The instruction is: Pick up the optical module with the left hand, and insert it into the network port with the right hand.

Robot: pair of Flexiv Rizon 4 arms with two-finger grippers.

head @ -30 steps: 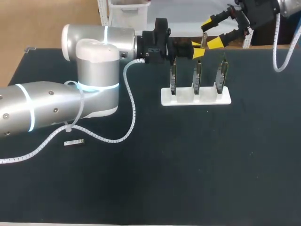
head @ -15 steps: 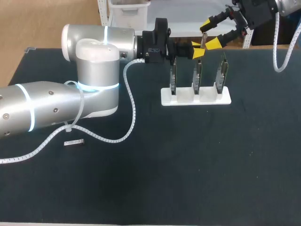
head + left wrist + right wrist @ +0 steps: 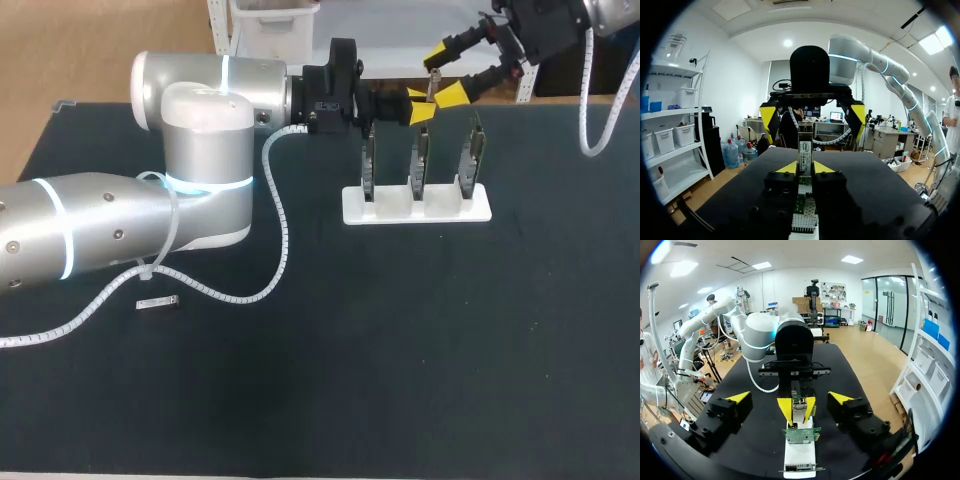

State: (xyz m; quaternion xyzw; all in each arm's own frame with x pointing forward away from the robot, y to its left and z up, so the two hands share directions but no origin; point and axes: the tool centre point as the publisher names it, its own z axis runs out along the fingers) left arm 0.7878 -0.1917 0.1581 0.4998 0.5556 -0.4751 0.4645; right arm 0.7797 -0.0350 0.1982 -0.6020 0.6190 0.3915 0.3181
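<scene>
I expect the optical module [image 3: 433,84] to slide straight down and stay upright when I put it in, because the middle board stands with its network port [image 3: 422,133] facing up.
My left gripper [image 3: 420,106] is shut on a small silver optical module [image 3: 432,88], held above the back of the white stand [image 3: 350,210]. In the left wrist view the module [image 3: 805,150] sticks out from between my yellow fingertips [image 3: 788,167]. My right gripper [image 3: 450,70] is open, with one yellow tip on each side of the module's free end and neither touching it. In the right wrist view the module [image 3: 798,409] lies between my spread fingers [image 3: 740,397], pinched by the left gripper [image 3: 797,404]. The stand holds three upright circuit boards [image 3: 420,160] with network ports.
A second small module [image 3: 158,302] lies flat on the black table at the left, beside my left arm's cable. The left arm [image 3: 200,150] spans the table's back left. In the right wrist view the stand [image 3: 800,457] and a board [image 3: 800,435] sit just under the grippers.
My right gripper has edged slightly left towards the module, still wide open. The left arm and the held module have stayed put.
</scene>
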